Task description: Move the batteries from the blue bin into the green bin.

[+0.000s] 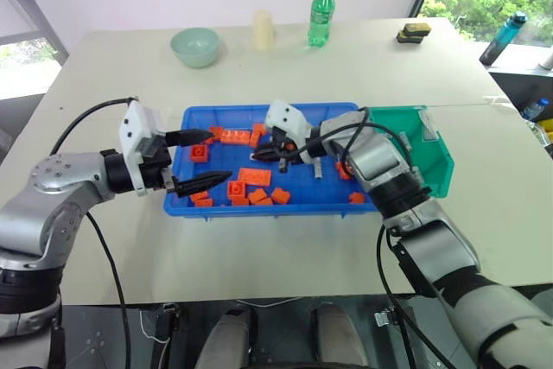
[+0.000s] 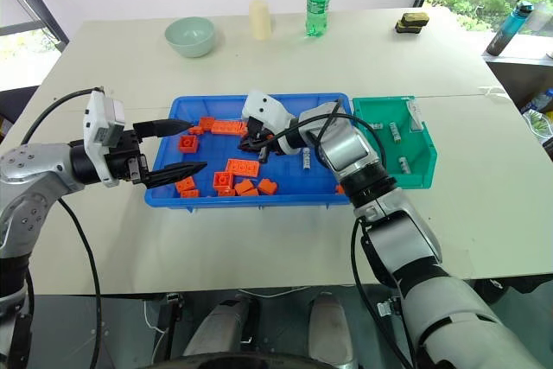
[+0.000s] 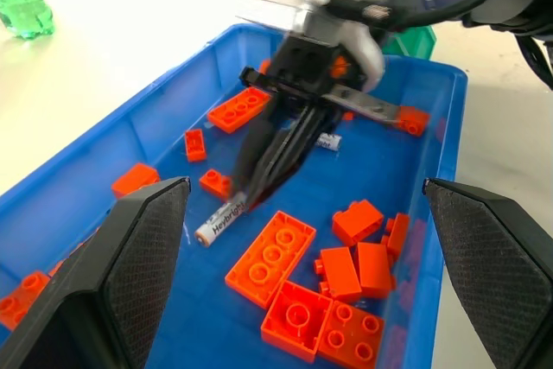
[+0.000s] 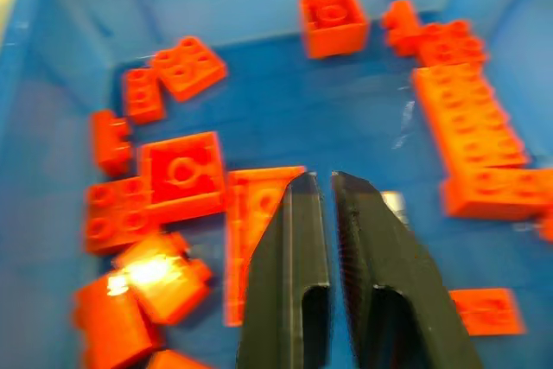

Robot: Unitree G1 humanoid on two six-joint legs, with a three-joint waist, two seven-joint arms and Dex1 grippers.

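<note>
I should open my right gripper's nearly closed, empty fingers, as the battery's end (image 4: 394, 203) sticks out beside them, then straddle the labelled battery (image 3: 221, 219) and close before lifting.
The blue bin (image 1: 268, 206) holds several orange bricks (image 1: 253, 176) and loose batteries. One labelled battery (image 3: 220, 218) lies on the bin floor right at the tips of my right gripper (image 3: 251, 192); whether they touch I cannot tell. Another battery (image 2: 305, 158) lies nearer the green bin (image 2: 406, 181), which has several batteries (image 2: 395, 131) inside. In the right wrist view my right gripper (image 4: 324, 181) has its fingers almost together, with nothing in the thin slit. My left gripper (image 1: 221, 155) is wide open and empty over the bin's left end.
At the far side of the table stand a pale green bowl (image 1: 195, 45), a cream cylinder (image 1: 263, 29), a green bottle (image 1: 320, 13) and a small black-and-yellow object (image 1: 414, 33). The green bin touches the blue bin's right side.
</note>
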